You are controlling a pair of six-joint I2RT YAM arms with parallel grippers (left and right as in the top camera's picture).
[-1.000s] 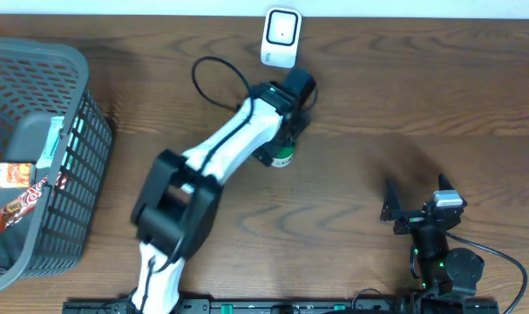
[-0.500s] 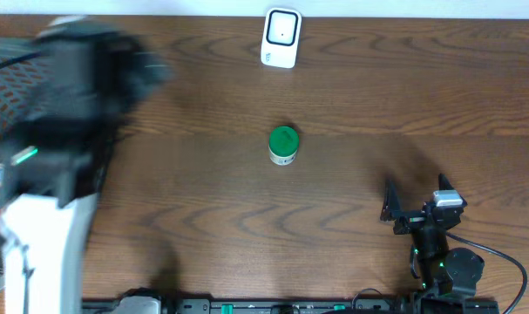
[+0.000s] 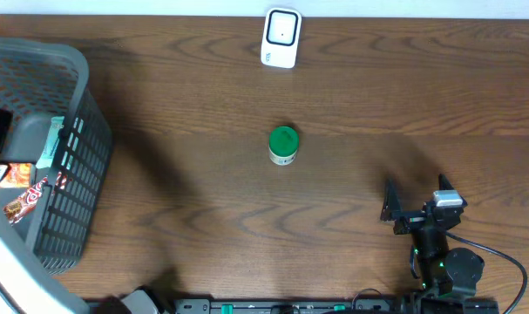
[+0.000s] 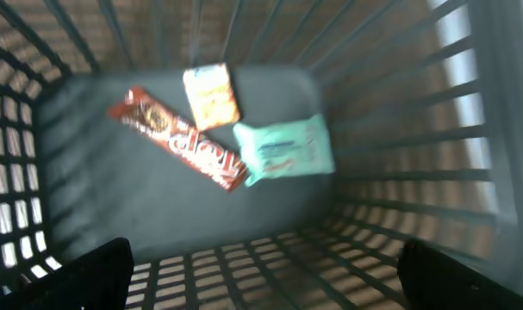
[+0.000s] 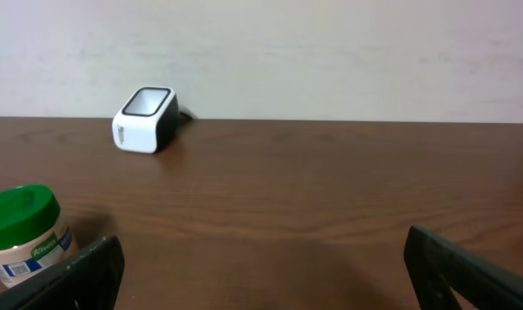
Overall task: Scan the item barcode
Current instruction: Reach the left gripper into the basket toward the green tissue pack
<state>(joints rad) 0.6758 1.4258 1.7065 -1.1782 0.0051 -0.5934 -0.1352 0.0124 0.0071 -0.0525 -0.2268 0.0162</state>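
The mint-green packet lying uncovered [image 4: 284, 148] is under my left gripper's open fingers, so my left gripper should keep going down into the basket and close once the fingers are on both sides of the packet [image 3: 50, 143].
A green-lidded jar [image 3: 283, 145] stands upright on the table, below the white barcode scanner [image 3: 281, 37], with no gripper touching it. In the right wrist view the jar [image 5: 20, 234] is at the far left and the scanner [image 5: 145, 119] behind it. My left gripper [image 4: 265, 277] hangs open over the grey basket [image 3: 72, 174]. Beneath it lie a red-brown candy bar [image 4: 179, 138], an orange packet [image 4: 212, 95] and a mint-green packet [image 4: 285, 148]. My right gripper [image 3: 417, 201] rests open and empty at the front right.
The basket fills the table's left side, and its barred walls [image 4: 399, 129] surround the left gripper. The left arm's white link [image 3: 3, 279] crosses the lower left corner. A pale wall [image 5: 330, 52] rises behind the scanner.
The left arm has swung away from the jar near the scanner, leftward to above the basket. The jar stays standing where it was left. The right arm has not moved.
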